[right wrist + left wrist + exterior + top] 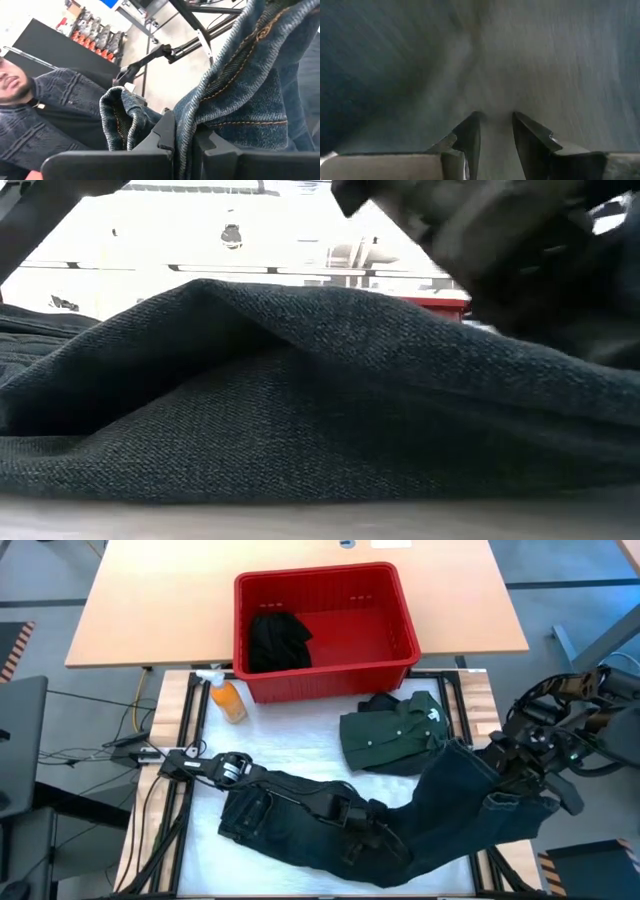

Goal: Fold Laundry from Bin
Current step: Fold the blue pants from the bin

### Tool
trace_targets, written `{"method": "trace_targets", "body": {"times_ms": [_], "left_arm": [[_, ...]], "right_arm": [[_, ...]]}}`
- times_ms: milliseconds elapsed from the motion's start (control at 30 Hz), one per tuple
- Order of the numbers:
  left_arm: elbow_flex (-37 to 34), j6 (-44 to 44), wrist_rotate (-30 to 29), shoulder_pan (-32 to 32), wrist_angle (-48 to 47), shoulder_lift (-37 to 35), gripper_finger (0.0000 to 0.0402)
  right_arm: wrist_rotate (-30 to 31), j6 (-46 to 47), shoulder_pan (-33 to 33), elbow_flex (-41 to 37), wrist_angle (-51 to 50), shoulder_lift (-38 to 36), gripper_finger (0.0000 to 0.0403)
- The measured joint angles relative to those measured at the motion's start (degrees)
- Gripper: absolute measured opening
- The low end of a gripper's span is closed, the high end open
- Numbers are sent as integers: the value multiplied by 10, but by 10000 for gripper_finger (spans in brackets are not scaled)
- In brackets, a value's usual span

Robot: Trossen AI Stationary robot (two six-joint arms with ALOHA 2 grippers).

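I carry on bringing the orange-stitched edge [225,89] toward the waist end [245,815] until they meet, as my right gripper pinches the layers together and the waist end lies flat.
A pair of dark blue jeans [330,825] lies spread across the white mat, filling the low view [300,400]. My left gripper [385,835] rests on the middle of the jeans, its fingers part open with nothing between them [495,130]. My right gripper [503,776] is shut on the jeans' right end, which it holds raised. The folded dark green shirt [393,732] lies on the mat in front of the red bin [325,680]. A black garment [277,640] lies in the bin's left half. My left gripper is at the middle of the jeans, coming slanting down from the table's left. The jeans lie on the mat there. My right gripper pinches a bunched, orange-stitched seam edge [187,117] at the jeans' right end between its two fingers, in several layers. It comes from the table's right side. That end is lifted off the mat, and the denim slopes down from it to the table.
An orange spray bottle [228,700] stands at the bin's near left corner. Cables [150,755] lie by the left arm's base. A person in a dark sweater [45,115] shows beyond the table in the right wrist view.
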Motion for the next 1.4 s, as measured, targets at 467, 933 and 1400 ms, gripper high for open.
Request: {"method": "trace_targets", "body": {"times_ms": [467, 933, 1400], "left_arm": [[-36, -205, -44, 13, 288, 54, 102], [-38, -16, -134, 56, -351, -181, 102], [-39, -211, -360, 61, -702, -468, 102]], "right_arm": [[-30, -201, -90, -1, 132, 1, 36], [-75, -225, -149, -3, 105, 31, 36], [-134, -256, -332, -3, 66, 221, 36]]}}
